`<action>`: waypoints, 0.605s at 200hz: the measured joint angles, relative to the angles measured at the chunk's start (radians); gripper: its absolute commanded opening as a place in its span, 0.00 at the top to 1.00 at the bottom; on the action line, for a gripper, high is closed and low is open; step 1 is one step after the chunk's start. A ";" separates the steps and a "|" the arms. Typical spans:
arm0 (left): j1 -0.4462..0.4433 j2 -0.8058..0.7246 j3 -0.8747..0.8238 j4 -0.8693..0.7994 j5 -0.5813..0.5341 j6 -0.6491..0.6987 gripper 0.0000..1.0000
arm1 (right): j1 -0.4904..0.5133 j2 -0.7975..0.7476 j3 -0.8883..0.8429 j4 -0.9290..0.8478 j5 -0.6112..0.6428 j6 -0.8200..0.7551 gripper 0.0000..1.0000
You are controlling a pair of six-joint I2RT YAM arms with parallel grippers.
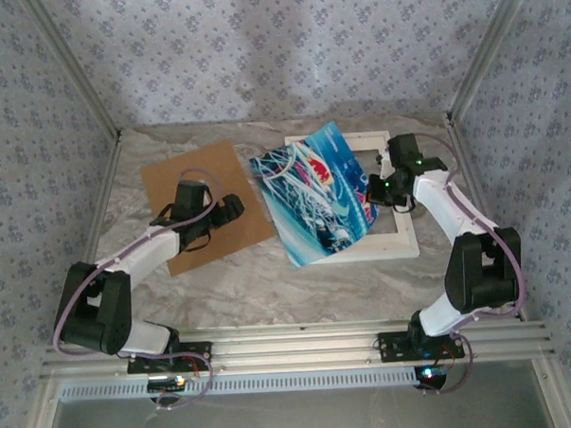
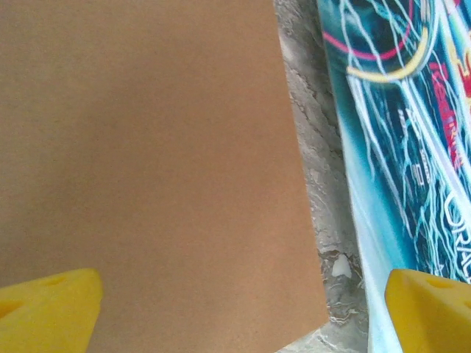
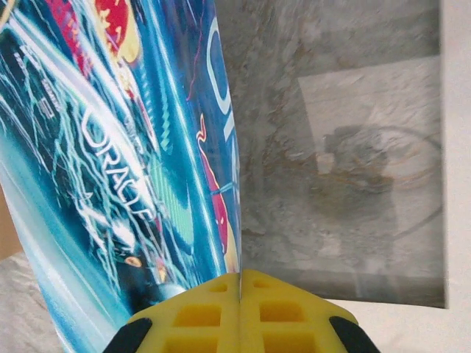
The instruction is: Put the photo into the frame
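Note:
The photo's printed side (image 1: 308,189) is facing up over the frame. My right gripper should swing the photo's pinched edge toward the brown board (image 1: 255,217) to turn the photo face down.
The photo (image 1: 313,196), a blue-teal swirled print with red marks, lies tilted over the left part of the white frame (image 1: 400,239), its right edge lifted. My right gripper (image 1: 374,190) is shut on that right edge; in the right wrist view the yellow fingers (image 3: 199,320) pinch the sheet (image 3: 110,169) edge-on, above the frame's opening and its white moulding (image 3: 456,147). My left gripper (image 1: 236,209) hovers open over the brown backing board (image 1: 205,204), near its right edge. Its yellow fingertips (image 2: 44,309) flank the board (image 2: 147,162), with the photo (image 2: 405,132) at the right.
A flat, grey-white marbled surface (image 1: 298,284) covers the table. Patterned walls with metal posts close off the left, right and back. An aluminium rail (image 1: 301,344) carrying both arm bases runs along the near edge.

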 measured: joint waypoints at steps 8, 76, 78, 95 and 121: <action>-0.006 0.008 0.004 0.001 0.000 -0.001 0.01 | 0.000 -0.009 0.020 -0.019 0.026 -0.010 1.00; -0.029 0.052 0.029 0.005 0.008 -0.001 0.01 | 0.042 -0.121 0.306 -0.193 0.506 -0.142 1.00; -0.029 0.053 0.029 0.005 0.009 -0.001 0.01 | 0.047 -0.126 0.312 -0.196 0.526 -0.148 1.00; -0.032 0.061 0.029 0.007 0.012 -0.001 0.02 | 0.111 -0.166 0.363 -0.211 0.668 -0.207 1.00; -0.040 0.076 0.033 0.012 0.019 -0.001 0.02 | 0.235 -0.191 0.410 -0.213 0.832 -0.285 1.00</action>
